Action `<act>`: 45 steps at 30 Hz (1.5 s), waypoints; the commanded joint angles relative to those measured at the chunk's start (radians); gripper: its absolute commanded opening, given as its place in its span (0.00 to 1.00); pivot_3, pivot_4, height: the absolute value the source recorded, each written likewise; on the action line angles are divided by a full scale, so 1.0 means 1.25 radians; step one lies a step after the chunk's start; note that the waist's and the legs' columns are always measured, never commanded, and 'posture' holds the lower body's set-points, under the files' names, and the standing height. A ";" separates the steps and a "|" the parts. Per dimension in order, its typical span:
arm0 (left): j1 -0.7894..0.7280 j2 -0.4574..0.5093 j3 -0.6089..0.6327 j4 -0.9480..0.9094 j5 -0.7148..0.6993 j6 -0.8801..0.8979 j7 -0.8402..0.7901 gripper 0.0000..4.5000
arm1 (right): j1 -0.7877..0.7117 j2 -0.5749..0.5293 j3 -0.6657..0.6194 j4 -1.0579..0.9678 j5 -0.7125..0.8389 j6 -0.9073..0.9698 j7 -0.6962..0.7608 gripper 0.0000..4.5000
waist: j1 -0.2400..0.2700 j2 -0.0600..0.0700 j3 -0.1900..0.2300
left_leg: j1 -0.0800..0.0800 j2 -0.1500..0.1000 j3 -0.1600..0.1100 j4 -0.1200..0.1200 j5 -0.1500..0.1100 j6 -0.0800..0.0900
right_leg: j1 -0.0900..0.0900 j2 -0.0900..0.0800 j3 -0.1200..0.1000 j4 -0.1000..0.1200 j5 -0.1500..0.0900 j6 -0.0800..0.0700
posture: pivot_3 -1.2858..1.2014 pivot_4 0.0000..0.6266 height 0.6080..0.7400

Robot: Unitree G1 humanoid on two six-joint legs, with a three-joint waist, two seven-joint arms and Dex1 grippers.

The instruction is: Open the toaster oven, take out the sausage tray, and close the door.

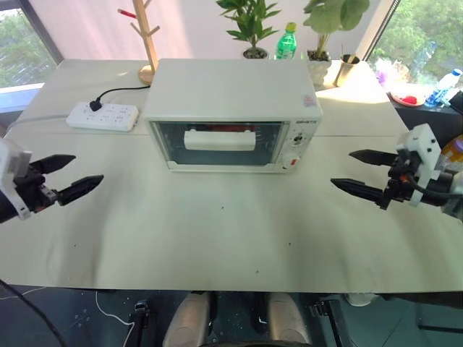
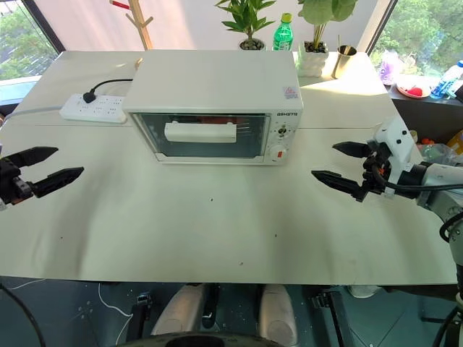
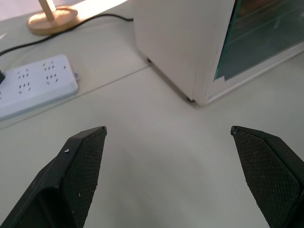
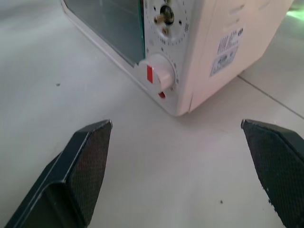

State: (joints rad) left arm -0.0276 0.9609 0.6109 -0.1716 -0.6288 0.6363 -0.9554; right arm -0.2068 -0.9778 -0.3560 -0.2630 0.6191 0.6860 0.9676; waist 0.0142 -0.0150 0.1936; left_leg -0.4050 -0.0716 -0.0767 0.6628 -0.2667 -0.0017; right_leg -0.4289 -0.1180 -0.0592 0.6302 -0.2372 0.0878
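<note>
The glass door will swing down flat when I pull it, because the white bar handle goes across the glass door's upper part.
The white toaster oven stands at the middle back of the table, its glass door shut, with the white bar handle across it. The sausage tray is mostly hidden inside; a strip of red shows through the glass just above the handle. My left gripper hovers open over the table well left of the oven, nothing between its fingers. My right gripper hovers open to the right of the oven, level with the knob panel, also empty. The left wrist view shows the oven's left front corner.
A white power strip with a black plug lies back left, beside a wooden stand. Potted plants, a green bottle and a metal cup stand behind the oven. The table's front edge is near me.
</note>
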 commanded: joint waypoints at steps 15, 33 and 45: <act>-0.255 0.037 -0.165 -0.101 -0.177 0.099 -0.066 0.99 | -0.214 0.118 0.249 -0.203 0.086 0.110 -0.084 0.99 | -0.001 0.000 0.000 | 0.000 0.000 0.000 0.001 0.000 0.000 | 0.000 0.001 0.000 0.000 0.002 0.002 | 0.52 0.24 0.82; -0.301 0.044 -0.213 -0.108 -0.184 0.119 -0.093 0.99 | -0.371 0.288 0.408 -0.029 -0.064 0.043 -0.104 0.99 | -0.004 0.000 0.000 | 0.000 0.000 -0.001 0.001 0.001 -0.001 | 0.000 0.003 0.000 0.001 0.003 0.003 | 0.52 0.24 0.82; -0.311 0.021 -0.237 -0.083 -0.149 0.094 -0.087 0.99 | -0.348 0.303 0.384 -0.101 -0.010 0.058 -0.072 0.99 | -0.004 0.000 0.000 | 0.000 0.000 -0.001 0.001 0.001 -0.001 | 0.000 0.004 0.001 0.002 0.004 0.002 | 0.52 0.24 0.82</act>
State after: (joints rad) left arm -0.3972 0.9875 0.3137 -0.2749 -0.8176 0.7737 -1.0652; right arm -0.6471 -0.6016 0.1509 -0.3239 0.5737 0.7639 0.8631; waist 0.0097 -0.0155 0.1932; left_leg -0.4045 -0.0721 -0.0778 0.6642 -0.2652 -0.0035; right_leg -0.4292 -0.1137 -0.0585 0.6321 -0.2323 0.0908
